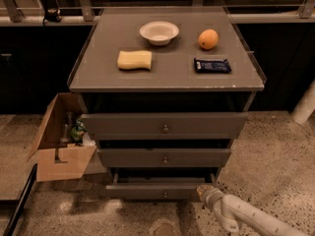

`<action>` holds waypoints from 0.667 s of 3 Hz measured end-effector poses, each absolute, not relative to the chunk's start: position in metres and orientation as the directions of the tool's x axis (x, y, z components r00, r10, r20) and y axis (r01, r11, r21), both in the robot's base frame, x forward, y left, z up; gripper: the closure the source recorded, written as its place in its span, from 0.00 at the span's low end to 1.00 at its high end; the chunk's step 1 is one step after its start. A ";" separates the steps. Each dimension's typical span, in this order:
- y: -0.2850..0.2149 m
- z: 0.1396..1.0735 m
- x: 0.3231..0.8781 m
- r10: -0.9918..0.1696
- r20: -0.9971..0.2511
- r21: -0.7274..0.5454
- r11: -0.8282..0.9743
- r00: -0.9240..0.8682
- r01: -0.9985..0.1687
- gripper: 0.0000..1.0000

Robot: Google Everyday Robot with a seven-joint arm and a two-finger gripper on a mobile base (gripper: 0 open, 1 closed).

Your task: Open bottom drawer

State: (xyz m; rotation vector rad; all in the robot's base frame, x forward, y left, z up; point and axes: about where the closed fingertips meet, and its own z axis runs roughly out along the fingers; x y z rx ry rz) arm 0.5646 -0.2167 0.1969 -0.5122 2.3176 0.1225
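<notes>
The end of the bottom drawer's front (194, 192) is against my gripper, so I should raise my gripper into the dark gap (195, 176) above and pull the front from inside.
A grey cabinet holds three drawers. The bottom drawer (147, 191) has the slimmest front and a small round knob (165, 194); it stands pulled out a little, with a dark gap above its front. My gripper (203, 191) comes in from the lower right on a white arm and sits at the right end of that drawer front, to the right of the knob. The middle drawer (165, 158) and top drawer (165, 126) sit above it.
On the cabinet top (167, 77) lie a white bowl (159, 32), an orange (208, 39), a yellow sponge (134, 60) and a dark snack packet (212, 65). An open cardboard box (61, 141) stands on the speckled floor at the left. A white post (305, 104) is at right.
</notes>
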 end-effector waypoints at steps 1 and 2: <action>-0.208 0.224 0.583 -0.339 -0.714 -0.097 0.914 -0.613 -0.394 1.00; -0.204 0.216 0.592 -0.343 -0.719 -0.102 0.912 -0.604 -0.396 1.00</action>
